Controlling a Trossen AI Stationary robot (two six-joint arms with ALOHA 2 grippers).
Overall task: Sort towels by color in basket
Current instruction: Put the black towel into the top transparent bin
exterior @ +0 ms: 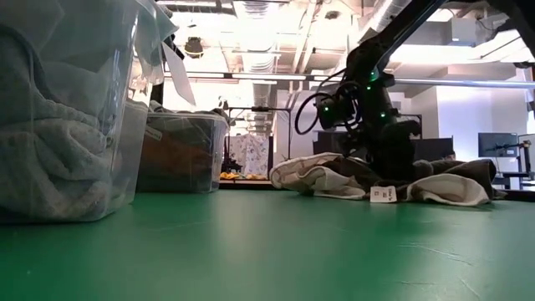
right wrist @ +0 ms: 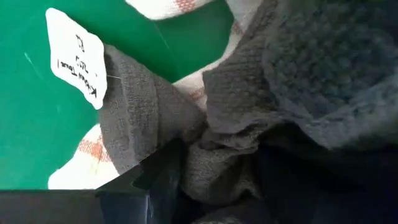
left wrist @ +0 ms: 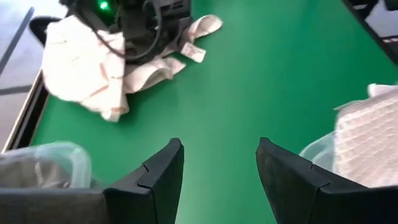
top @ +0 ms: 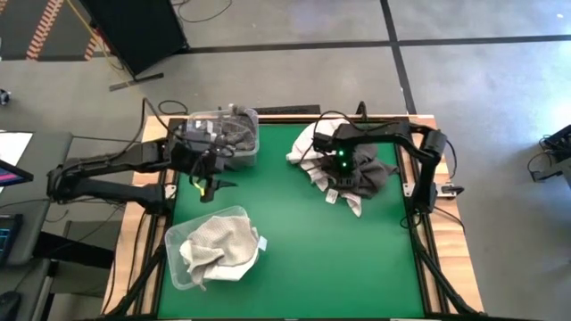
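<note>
The dark grey towel lies on white towels, far from my left gripper, so next my right gripper lifts it over to the basket of dark grey towels.
A pile of towels lies at the table's far right: a dark grey towel over white ones with rust stripes, one bearing a paper tag. My right gripper points down into this pile, open, with a bunched fold of the dark grey towel between its fingers. My left gripper hangs open over bare table beside the far-left basket, nothing between its fingers. That basket holds dark grey towels; the near-left basket holds a whitish towel. My right gripper comes from above, pointing down, its open fingers sunk into the dark grey towel on either side of a raised fold. The towel lies slack on the pile and the table. The number of layers cannot be told.
Both clear plastic baskets stand along the table's left side. Bare green table lies between them and the pile, and along the near edge. Black rails frame the table.
</note>
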